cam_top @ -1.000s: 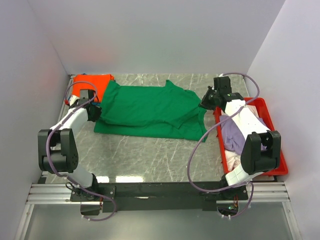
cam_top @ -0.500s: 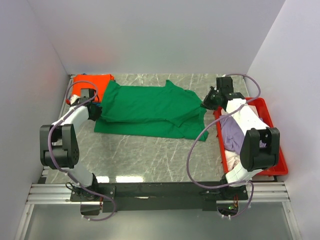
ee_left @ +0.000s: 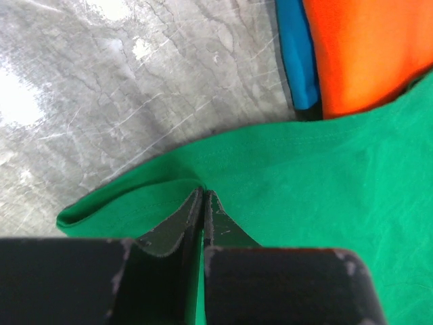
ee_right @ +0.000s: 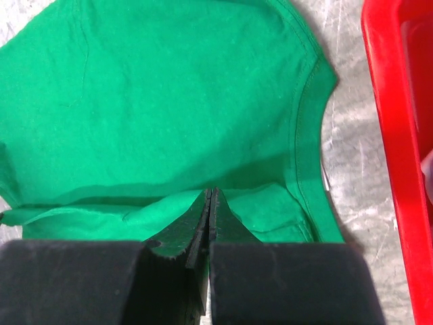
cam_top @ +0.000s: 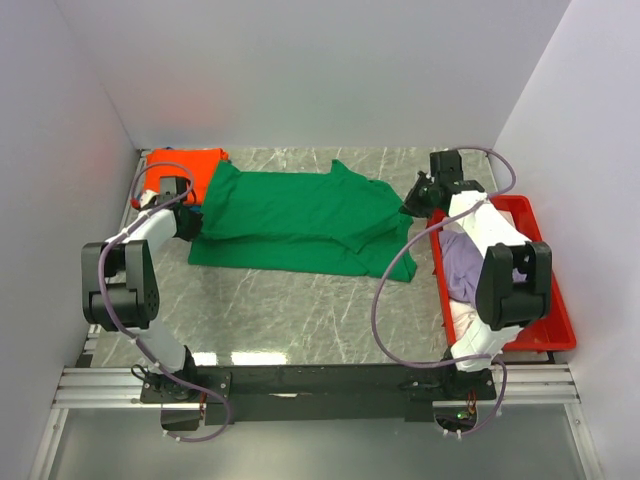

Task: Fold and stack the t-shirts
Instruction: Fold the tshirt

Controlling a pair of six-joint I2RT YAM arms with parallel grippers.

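Note:
The green t-shirt's upper layer [cam_top: 285, 207] is still raised and creased over the lower layer, so the robot's right gripper continues to pull the held edge [cam_top: 392, 221] outward until it lies flat, and then lets go.
A bright green t-shirt [cam_top: 300, 222] lies spread across the back middle of the table, with its upper layer folded over the lower one. My left gripper [cam_top: 190, 222] is at the shirt's left edge. Its jaws are shut, with green cloth [ee_left: 304, 196] pinched between them [ee_left: 203, 193]. At the shirt's right edge by a sleeve, my right gripper [cam_top: 411, 205] is shut too. A small fold of the green shirt [ee_right: 169, 101] bunches at its tips [ee_right: 209, 193]. An orange t-shirt [cam_top: 185, 165] lies at the back left, over a blue one [ee_left: 298, 61].
A red tray [cam_top: 556, 300] stands along the right side and holds a lilac t-shirt [cam_top: 465, 268] and a white one [cam_top: 462, 322]. My right arm reaches over it. Its near rim [ee_right: 396, 135] runs close beside the green shirt's sleeve. White walls close in the left, back and right.
The right arm's elbow has shifted slightly toward the back over the tray, and its gripper has stayed in place. The left arm and the green shirt have barely moved. Both grippers stay shut.

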